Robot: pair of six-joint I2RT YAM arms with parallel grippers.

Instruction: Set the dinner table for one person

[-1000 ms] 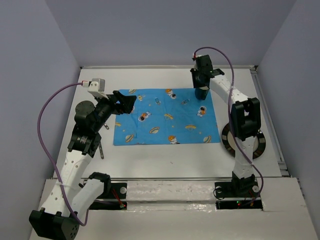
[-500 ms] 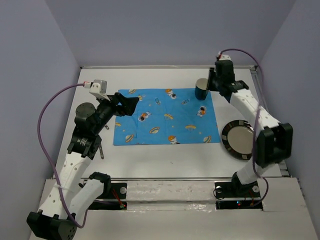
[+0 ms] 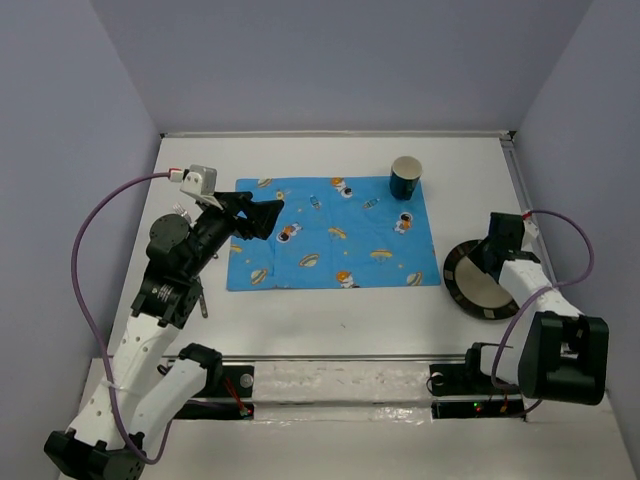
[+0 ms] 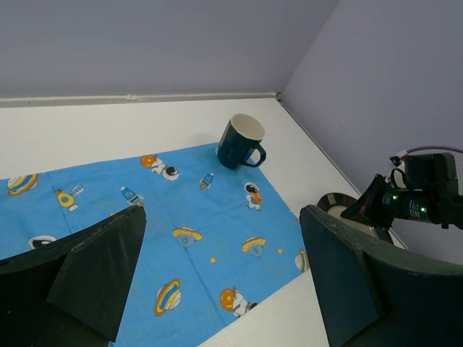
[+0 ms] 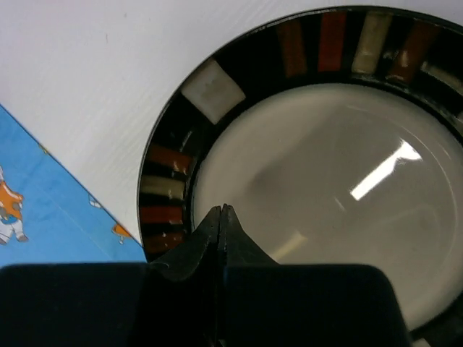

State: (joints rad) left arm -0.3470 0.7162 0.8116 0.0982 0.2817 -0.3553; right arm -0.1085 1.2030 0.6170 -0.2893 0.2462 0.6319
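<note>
My right gripper's shut fingers are inside the plate's black rim (image 5: 166, 188), with open tabletop (image 3: 468, 208) beyond it. I should keep pushing the plate outward until it is in line with the mat.
The white dinner table (image 3: 330, 320) carries a blue cartoon-printed mat (image 3: 340, 235). A dark teal mug (image 3: 404, 178) stands upright on the mat's back right corner; it also shows in the left wrist view (image 4: 242, 142). A plate (image 3: 470, 288) with a black rim and coloured patches lies right of the mat. My right gripper (image 3: 490, 252) is shut and empty, its tips (image 5: 221, 210) just above the plate's (image 5: 325, 181) inner edge. My left gripper (image 3: 262, 215) is open and empty above the mat's left part (image 4: 221, 217).
A thin dark utensil (image 3: 201, 298) lies on the table left of the mat, beside my left arm. Metal rails edge the table (image 3: 540, 230). Lilac walls close in the back and both sides.
My right arm has swung from the mug at the back down to the plate, leaving the mug standing on the mat. My left gripper has shifted slightly right.
</note>
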